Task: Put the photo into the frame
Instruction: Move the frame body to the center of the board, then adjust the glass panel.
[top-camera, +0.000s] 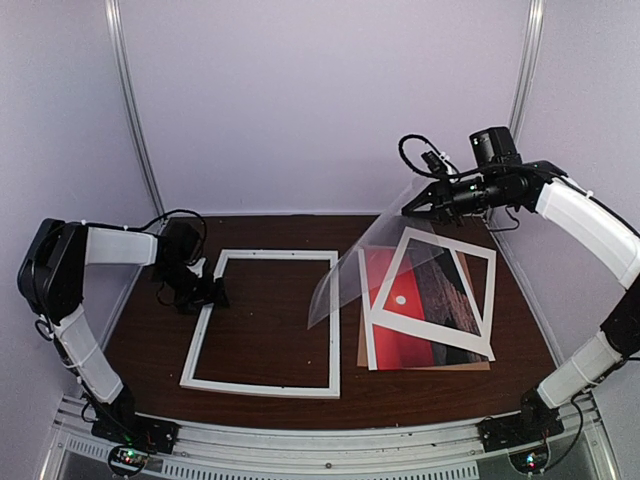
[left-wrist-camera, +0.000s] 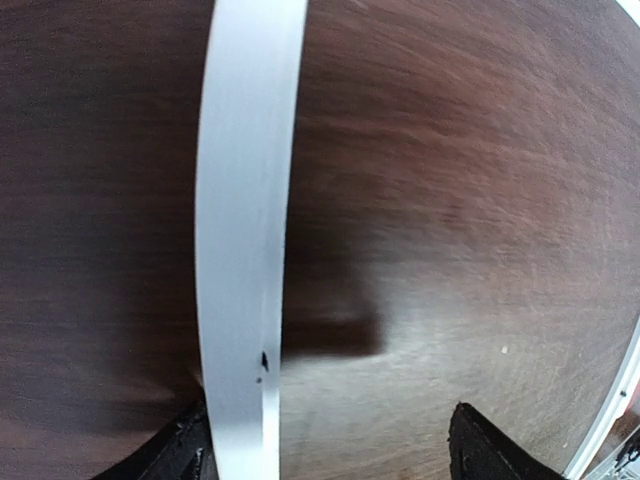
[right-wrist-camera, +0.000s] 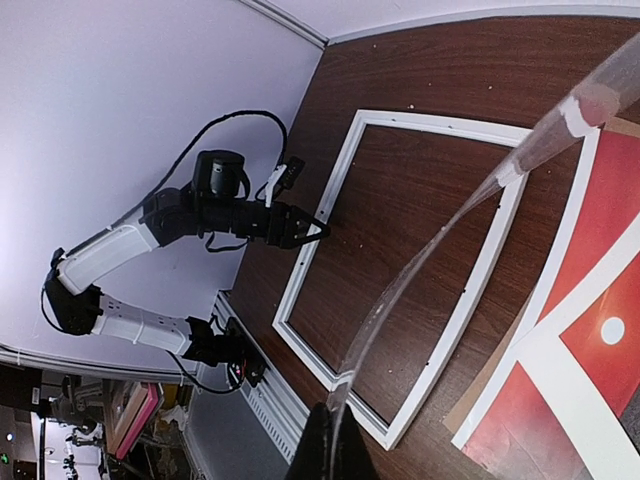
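The clear sheet hangs slanted and bowed (top-camera: 352, 262) by the frame, so my right gripper should lower it across the rail (top-camera: 335, 345) beside the photo and regrasp its edge.
The white frame (top-camera: 262, 385) lies flat left of the table's centre. My left gripper (top-camera: 214, 294) is low over its left rail (left-wrist-camera: 245, 230), jaws open and set either side of it. The rail runs close by the left fingertip (left-wrist-camera: 185, 452), far from the other one. My right gripper (top-camera: 412, 208) hangs above the back right, shut on the edge of a clear sheet (top-camera: 345, 272) that bows down over the table. The red sunset photo (top-camera: 395, 335) lies at the right under a tilted white mat (top-camera: 455, 245). In the right wrist view the fingers (right-wrist-camera: 330, 440) pinch the clear sheet (right-wrist-camera: 545, 135) above the frame (right-wrist-camera: 440, 122).
A brown backing board (top-camera: 425, 367) lies beneath the photo. Grey walls and two metal posts close in the back and sides. A metal rail with both arm bases runs along the near edge. Dark wood tabletop (top-camera: 270, 320) shows inside the frame.
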